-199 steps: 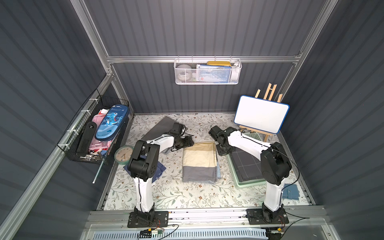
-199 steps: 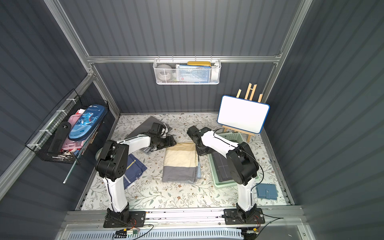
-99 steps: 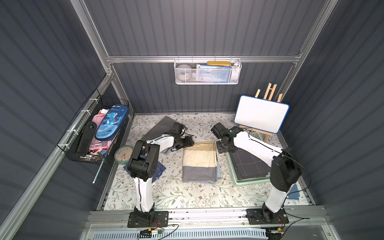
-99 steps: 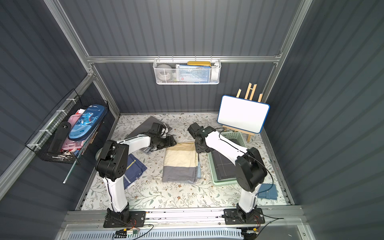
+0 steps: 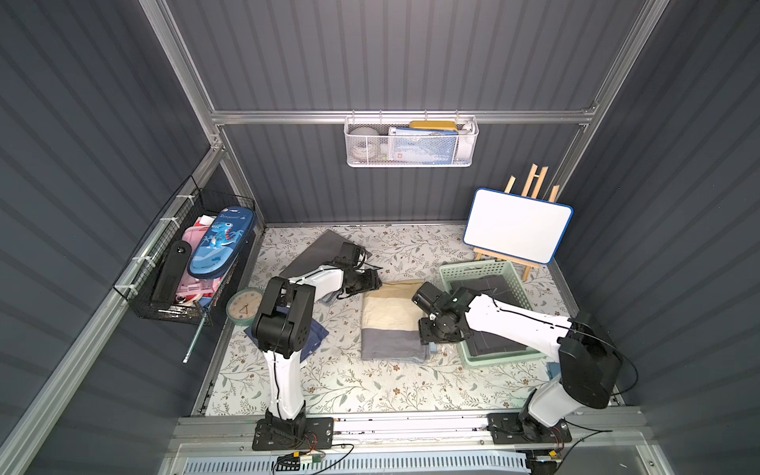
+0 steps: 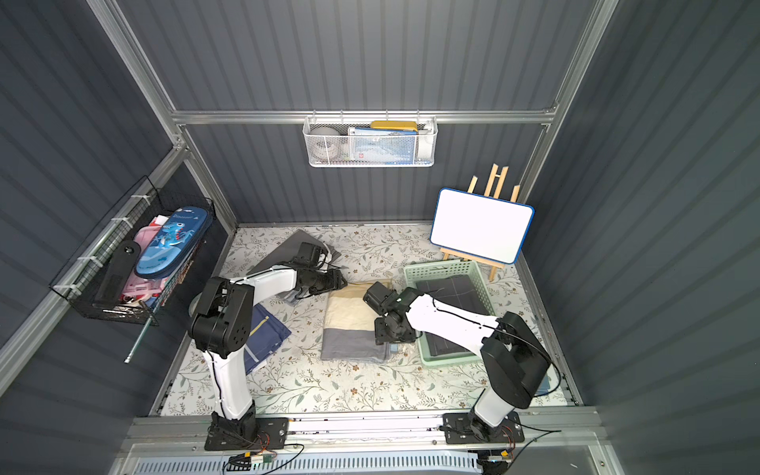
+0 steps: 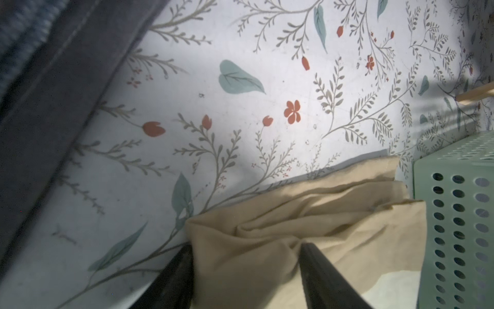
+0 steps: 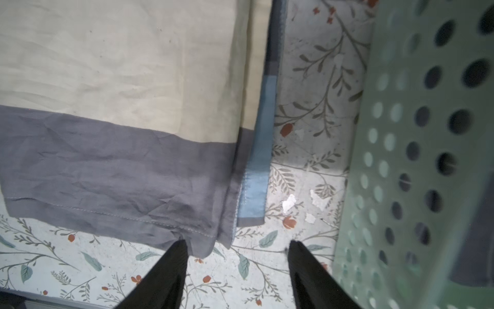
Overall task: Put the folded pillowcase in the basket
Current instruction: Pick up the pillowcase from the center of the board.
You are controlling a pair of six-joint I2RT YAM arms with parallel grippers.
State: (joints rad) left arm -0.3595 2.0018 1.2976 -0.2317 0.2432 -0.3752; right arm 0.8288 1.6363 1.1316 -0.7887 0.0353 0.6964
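Note:
The grey pillowcase's side edge (image 8: 237, 180) is in line with the gap between my right gripper's open fingers. I should keep descending until they straddle the pillowcase's folded layers (image 8: 243, 203).
The folded pillowcase (image 5: 390, 320), cream with a grey band, lies flat mid-table in both top views. To its right stands the mint-green basket (image 5: 477, 269), with a dark cloth (image 5: 487, 288) inside. My left gripper (image 5: 372, 283) sits at the pillowcase's far left corner. In the left wrist view its jaws (image 7: 244, 244) stand apart, with the bunched tan corner (image 7: 320, 214) between them. My right gripper (image 5: 432, 337) hovers at the near right corner. Its jaws (image 8: 238, 246) are open over bare table, between the grey hem (image 8: 120, 174) and the basket wall (image 8: 427, 133).
A whiteboard on an easel (image 5: 518, 230) stands behind the basket. A grey cloth (image 5: 316, 255) lies at the back left, with a clock (image 5: 244, 304) and a blue cloth (image 5: 314, 333) by the left arm. A black wire basket (image 5: 185, 263) and a white mesh basket (image 5: 411, 144) hang on the walls.
My right gripper went from shut to open and travelled from the pillowcase's far right corner to its near right corner. The left gripper stayed put and narrowed a little.

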